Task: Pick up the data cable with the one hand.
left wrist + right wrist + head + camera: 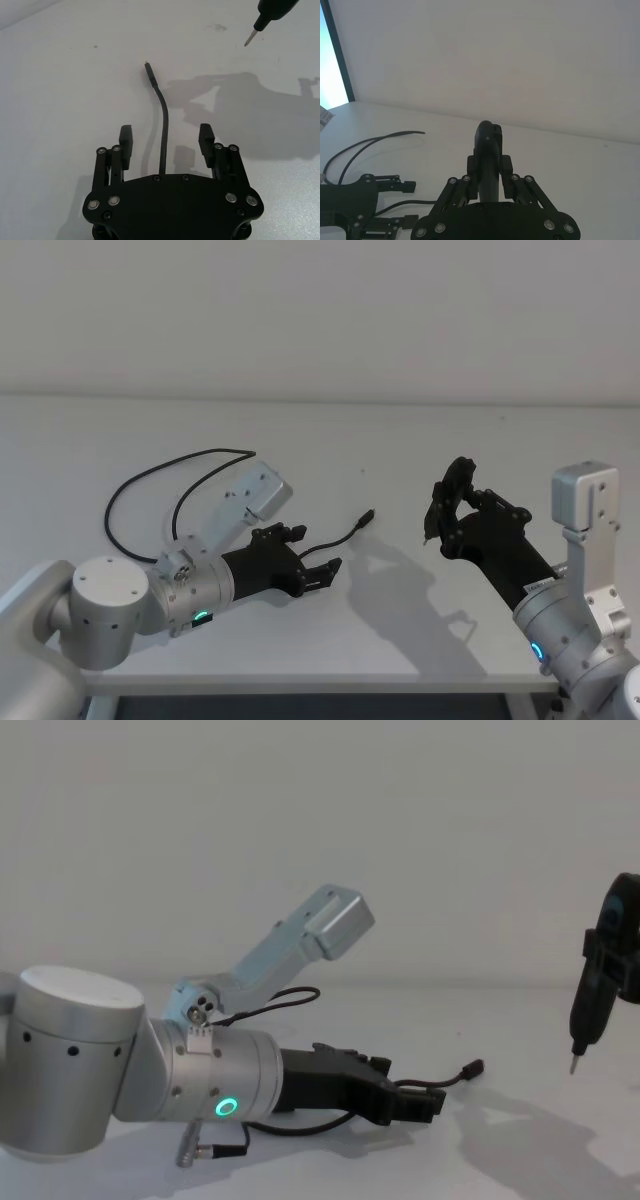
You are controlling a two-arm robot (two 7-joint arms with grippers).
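Note:
The plug end (150, 74) will stick out in front and sag only a little when the robot lifts it, because the data cable's shadow (151, 140) lies away from the cable's curved cord.
The data cable (135, 480) is a thin black cord looping across the white table, and one slim plug (368, 516) lies right of my left arm. My left gripper (315, 548), black and angular on a silver cylinder with a green ring (229, 1107), hovers low over the table and is open. In the left wrist view the cable (164, 117) runs between the two spread fingers (126, 141) without touching them, with its plug (149, 70) beyond the tips. From the chest the plug (474, 1069) lies just past the left gripper (425, 1102).
My right gripper (452, 512) is raised at the right, shut on a black tapering tool (487, 150) whose thin metal tip (573, 1065) points down. A short cord with a silver barrel plug (198, 1152) is attached to the underside of my left arm. The table's front edge (320, 685) is close.

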